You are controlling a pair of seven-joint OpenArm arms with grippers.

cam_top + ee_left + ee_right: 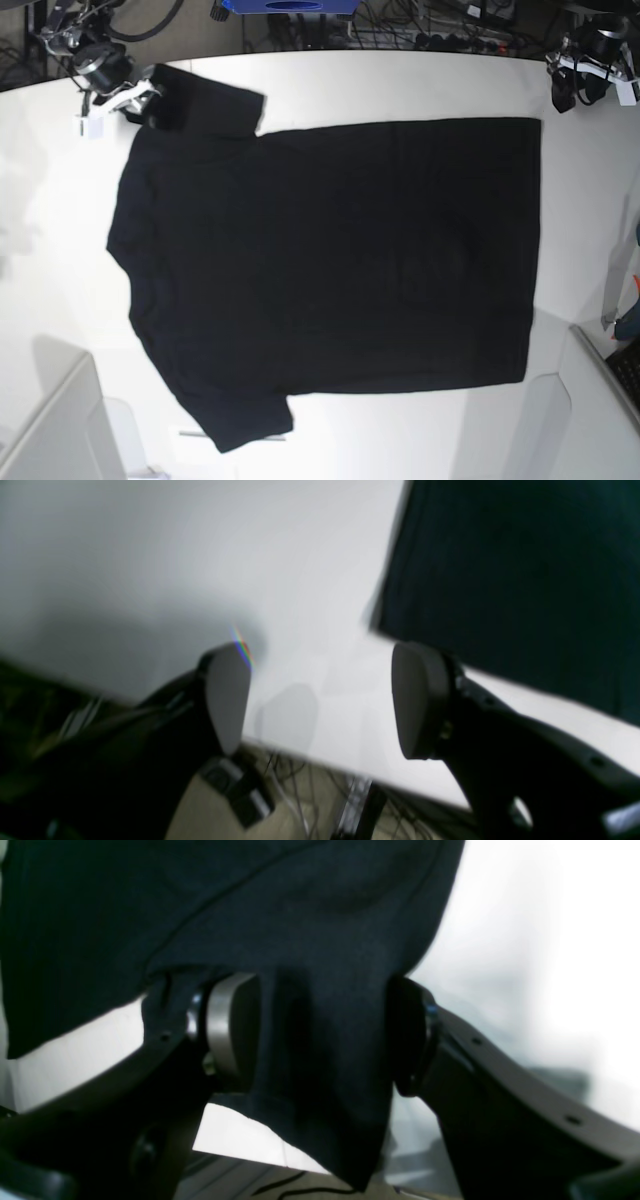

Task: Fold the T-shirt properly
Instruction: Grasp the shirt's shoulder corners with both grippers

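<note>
My left gripper should go to the hem's near corner, which lies free while my right gripper is at the T-shirt's sleeve, and pinch that corner before both grippers carry the T-shirt's edge.
The black T-shirt lies spread flat on the white table, sleeves to the left and hem to the right; no print shows. My right gripper is at the far left sleeve. In the right wrist view its jaws stand wide apart, with a loose fold of the sleeve between the pads, not pinched. My left gripper hovers off the shirt's far right corner. In the left wrist view it is open and holds nothing, above bare table beside the shirt's edge.
The table's far edge runs just under the left gripper, with cables on the floor beyond. A grey box stands at the near left corner. Another grey object sits at the near right.
</note>
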